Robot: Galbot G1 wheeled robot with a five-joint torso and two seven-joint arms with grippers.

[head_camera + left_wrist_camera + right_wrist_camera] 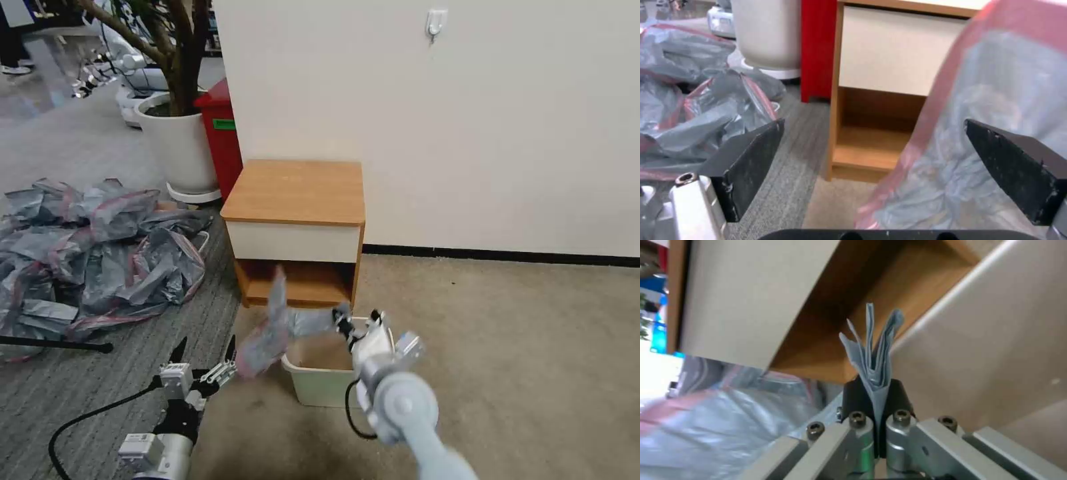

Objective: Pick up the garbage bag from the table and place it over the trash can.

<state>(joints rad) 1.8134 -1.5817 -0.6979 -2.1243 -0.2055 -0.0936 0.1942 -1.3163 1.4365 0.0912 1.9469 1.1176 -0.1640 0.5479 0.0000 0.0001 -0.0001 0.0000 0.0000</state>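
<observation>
I expect the grey film of the garbage bag point(273, 337) to spread across the trash can's opening and sag inside when I pull the bag, because it hangs limp and creased.
The garbage bag point(270, 333), grey with a pink-red rim, hangs stretched above the left edge of the cream trash can point(320, 383) on the floor. My right gripper point(343, 322) is shut on the bag's right end, over the can's opening. In the right wrist view a folded grey wad of the bag point(876, 353) sticks out between the shut fingers point(896, 395), with the can's wall point(991, 350) beside it. My left gripper point(205, 348) is open, low and just left of the bag's hanging end. In its wrist view the bag point(987, 110) lies behind one finger point(1018, 166). The table point(293, 193) stands right behind the can.
A big heap of grey-pink bags point(93, 253) covers the floor at the left. A white plant pot point(177, 143) and a red bin point(223, 133) stand behind the table's left side. A black rod point(53, 344) lies near the heap. Open carpet lies to the right.
</observation>
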